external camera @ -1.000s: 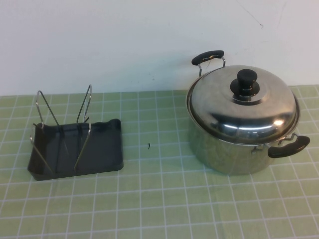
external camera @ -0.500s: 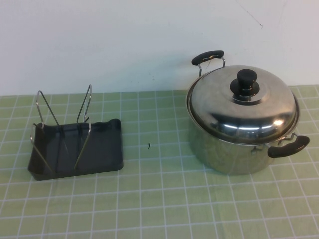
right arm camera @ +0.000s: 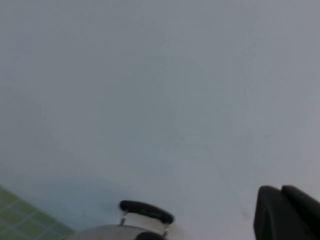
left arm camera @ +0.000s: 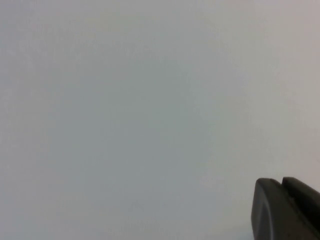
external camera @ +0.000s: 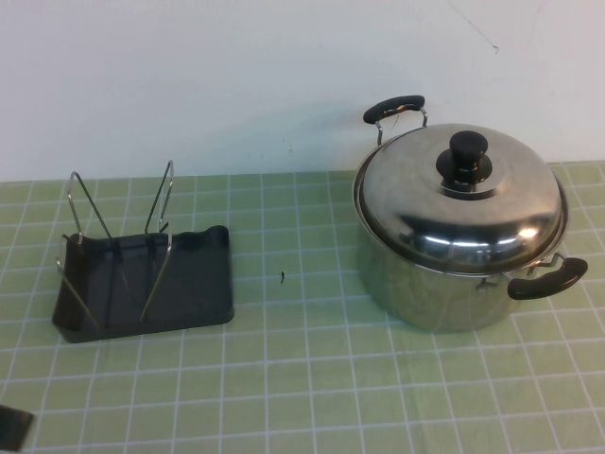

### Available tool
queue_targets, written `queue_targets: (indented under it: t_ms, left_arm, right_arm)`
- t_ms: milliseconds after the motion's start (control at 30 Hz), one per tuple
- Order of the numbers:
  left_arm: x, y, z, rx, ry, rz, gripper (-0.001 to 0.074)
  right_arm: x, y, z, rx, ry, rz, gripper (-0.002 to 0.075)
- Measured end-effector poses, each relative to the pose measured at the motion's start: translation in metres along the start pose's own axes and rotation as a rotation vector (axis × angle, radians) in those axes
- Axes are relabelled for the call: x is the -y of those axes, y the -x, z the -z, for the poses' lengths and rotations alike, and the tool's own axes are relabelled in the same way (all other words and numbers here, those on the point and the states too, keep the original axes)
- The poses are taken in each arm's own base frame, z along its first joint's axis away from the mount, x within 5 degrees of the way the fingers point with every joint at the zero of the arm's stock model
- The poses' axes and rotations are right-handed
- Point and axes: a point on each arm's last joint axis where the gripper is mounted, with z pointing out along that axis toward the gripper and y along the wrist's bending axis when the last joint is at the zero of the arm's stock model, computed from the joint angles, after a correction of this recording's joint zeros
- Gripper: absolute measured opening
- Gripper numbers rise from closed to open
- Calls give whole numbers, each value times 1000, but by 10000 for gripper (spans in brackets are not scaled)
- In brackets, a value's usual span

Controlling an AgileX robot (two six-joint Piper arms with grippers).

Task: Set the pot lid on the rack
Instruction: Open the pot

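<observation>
The pot lid's black knob point(external camera: 468, 148) is clear of the pot's handles, so my right gripper should keep going toward the knob point(external camera: 467, 159) until its fingers close around it.
The shiny domed pot lid point(external camera: 460, 203) with its black knob point(external camera: 469, 156) sits on the steel pot point(external camera: 425, 288) at the right of the table. The rack point(external camera: 194, 284), a black tray with upright wire loops point(external camera: 161, 203), stands at the left and holds nothing. A dark part of my left gripper point(external camera: 13, 427) shows at the bottom left corner of the high view, near of the rack; its wrist view shows only its dark tip point(left arm camera: 287, 210) against the white wall. My right gripper point(right arm camera: 287, 215) is out of the high view and faces the wall above the pot.
The pot has two black handles, one at the back point(external camera: 394, 108) and one at the front right point(external camera: 546, 281); the back one also shows in the right wrist view point(right arm camera: 146, 212). A small dark speck point(external camera: 283, 276) lies on the green checked mat between rack and pot. A white wall stands behind.
A dark part of my left gripper has come into the bottom left corner of the high view. The lid, pot and rack have not moved.
</observation>
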Motion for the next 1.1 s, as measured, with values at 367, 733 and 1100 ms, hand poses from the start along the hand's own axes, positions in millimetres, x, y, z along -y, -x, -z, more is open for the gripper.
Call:
queue_targets:
  t_ms: [367, 733, 1100]
  left_arm:
    - [9, -23, -18, -124, -147, 65, -2]
    - [8, -24, -19, -126, -133, 92, -2]
    - [8, -28, -19, -176, -128, 65, -2]
  right_arm:
    - [-45, -43, -89, -114, 255, -106, 14]
    - [-40, -85, -147, -187, 176, -230, 631]
    - [-43, -121, -156, -294, 111, -328, 543]
